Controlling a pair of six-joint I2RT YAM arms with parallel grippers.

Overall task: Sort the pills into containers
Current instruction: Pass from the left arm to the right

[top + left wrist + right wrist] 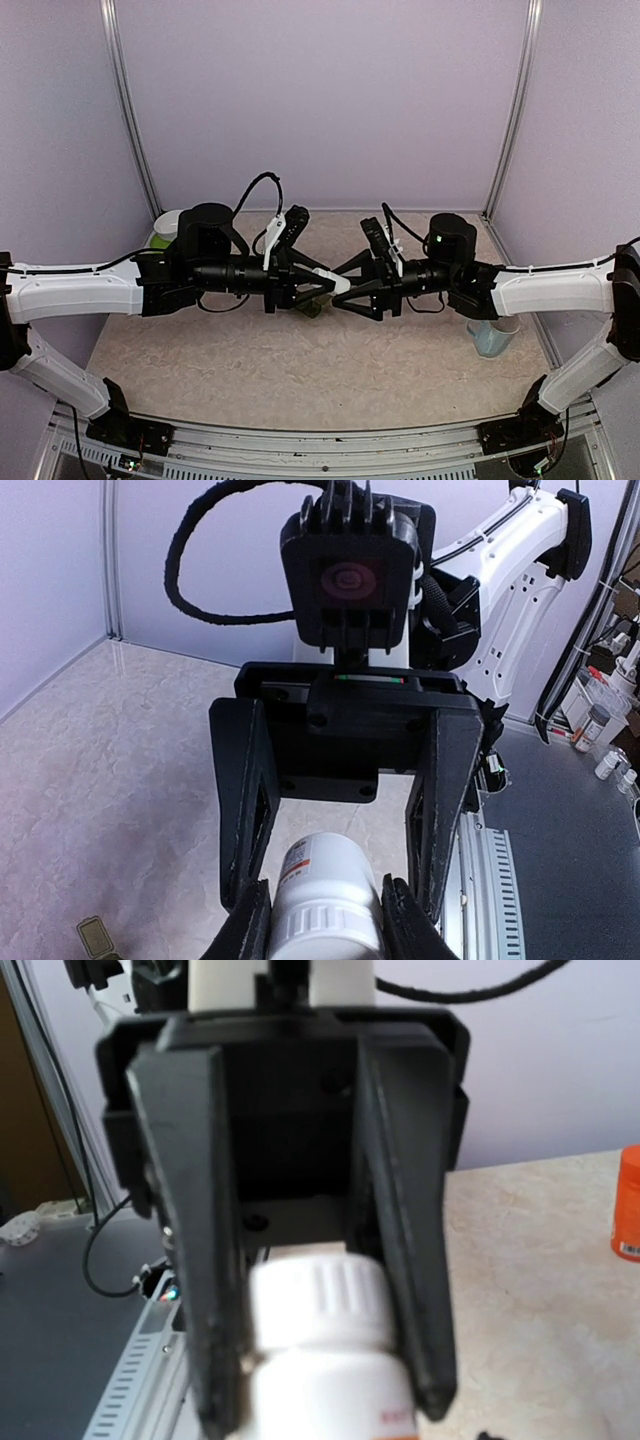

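The left gripper alone holds the bottle, so next the right gripper closes on the bottle's body (325, 864) before the left gripper opens, turns and takes hold of the cap (328, 920) again.
A white pill bottle (335, 279) hangs above the table's middle between both grippers. My left gripper (318, 283) is shut on its ribbed cap end; in the left wrist view its fingertips (250, 930) press both sides of the bottle (320, 880). My right gripper (345, 287) faces it, and its fingers (245, 800) straddle the bottle's body, set wider than the bottle. The right wrist view shows the cap (315, 1300) between the left gripper's fingers (405, 1260). A dark green container (312, 306) lies on the table under the grippers, partly hidden; one end shows in the left wrist view (95, 938). No pills show.
A pale blue mug (493, 338) stands at the right under the right arm. A white bowl (168, 228) sits at the back left behind the left arm. An orange bottle (628, 1205) stands at the right edge of the right wrist view. Walls enclose the table.
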